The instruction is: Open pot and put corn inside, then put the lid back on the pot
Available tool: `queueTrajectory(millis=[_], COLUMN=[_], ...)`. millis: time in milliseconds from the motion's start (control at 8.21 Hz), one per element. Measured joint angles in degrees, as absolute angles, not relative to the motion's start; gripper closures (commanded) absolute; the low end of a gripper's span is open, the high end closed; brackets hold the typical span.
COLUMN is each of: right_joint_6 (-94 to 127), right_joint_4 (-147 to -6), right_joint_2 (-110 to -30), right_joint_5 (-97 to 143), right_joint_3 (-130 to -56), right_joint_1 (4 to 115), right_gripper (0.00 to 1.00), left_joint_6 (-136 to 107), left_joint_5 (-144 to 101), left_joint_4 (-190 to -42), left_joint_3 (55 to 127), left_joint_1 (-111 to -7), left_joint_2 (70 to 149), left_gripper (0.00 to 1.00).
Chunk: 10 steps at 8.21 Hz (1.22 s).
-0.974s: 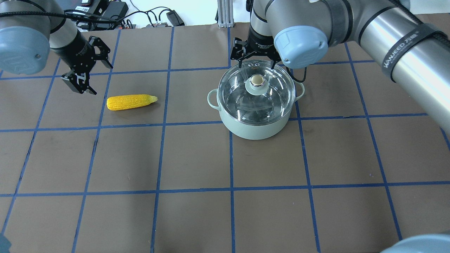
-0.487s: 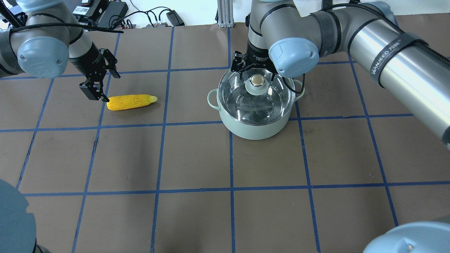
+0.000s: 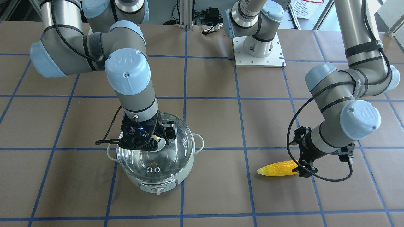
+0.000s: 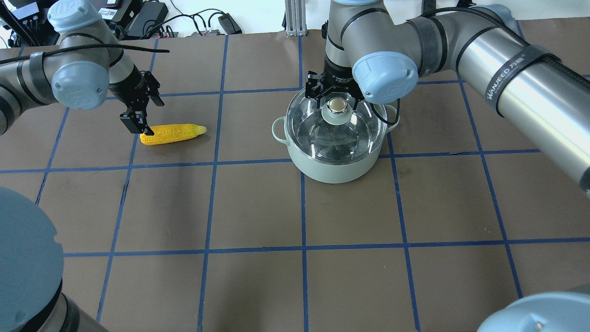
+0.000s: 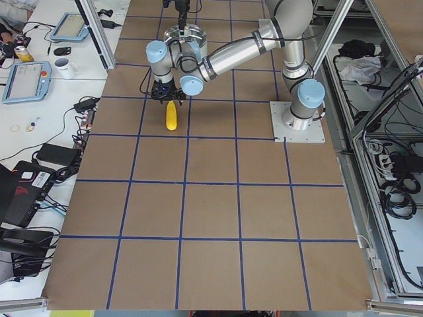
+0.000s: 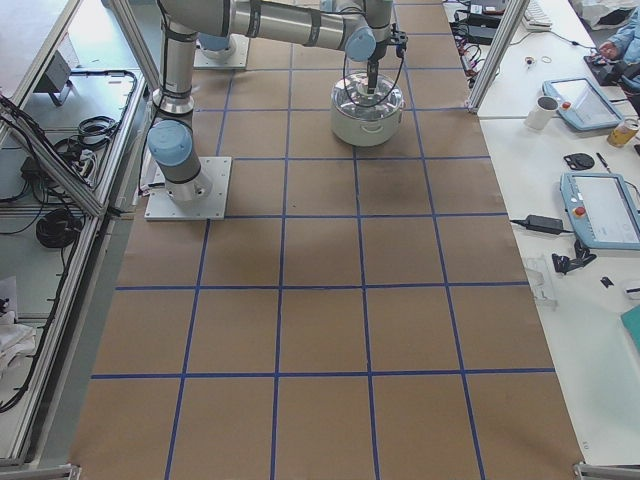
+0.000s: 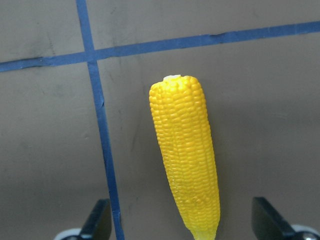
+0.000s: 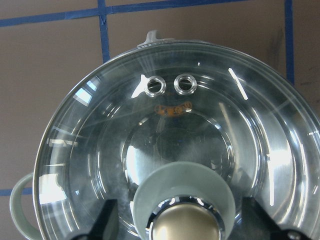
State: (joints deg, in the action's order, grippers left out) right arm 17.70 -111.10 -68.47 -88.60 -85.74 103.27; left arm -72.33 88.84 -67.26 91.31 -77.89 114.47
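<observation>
I should expect the mint-green pot [image 3: 178, 178] to be empty when I lift the lid off, because only shiny steel [image 3: 171, 160] can be seen through the glass lid.
The yellow corn [image 4: 173, 133] lies on the brown table, left of the pot, and shows in the front view [image 3: 277, 168]. My left gripper [image 4: 138, 117] is open at its left end; in the left wrist view its fingers [image 7: 100, 225] stand wide on either side of the corn [image 7: 185, 160] without touching it. The mint-green pot [image 4: 332, 168] carries its glass lid [image 4: 318, 136]. My right gripper [image 4: 336, 94] is open and low over the lid, one finger [image 8: 107, 220] on each side of the gold knob [image 8: 185, 227].
Blue tape lines [image 4: 212, 161] divide the table into squares. Cables and power bricks [image 4: 147, 14] lie beyond the far edge. The arm base plate [image 3: 258, 50] sits on the robot's side. The pot's control knob [image 3: 157, 190] faces the operators' side.
My left gripper has moved right and down to the corn's left end. My right gripper has moved down to around the knob. Corn, pot and lid have not moved.
</observation>
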Motion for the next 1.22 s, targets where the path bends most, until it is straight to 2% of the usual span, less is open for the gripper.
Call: queueTrajectory(millis=[244, 365, 853, 1218], right_joint_6=[17.5, 17.4, 17.4, 14.9], right_joint_4=[-111.0, -111.0, -110.8, -105.4], right_joint_2=[-68.5, -68.5, -68.9, -70.5], right_joint_5=[-88.6, -88.6, -88.5, -88.6], right_joint_3=[-85.8, -85.8, -85.1, -81.4], right_joint_1=[103.3, 103.3, 103.2, 102.3], right_gripper=[0.70, 0.77, 0.88, 0.92], left_joint_6=[-73.7, -74.0, -73.8, -73.7], left_joint_5=[88.9, 88.9, 88.9, 89.1], left_joint_4=[-64.0, -62.4, -60.7, -60.7], left_joint_3=[91.3, 91.3, 91.5, 92.1], left_joint_1=[-77.9, -77.8, -77.7, -77.1], left_joint_2=[116.2, 117.5, 121.0, 121.7], left_gripper=[0.00, 0.00, 0.00, 0.00])
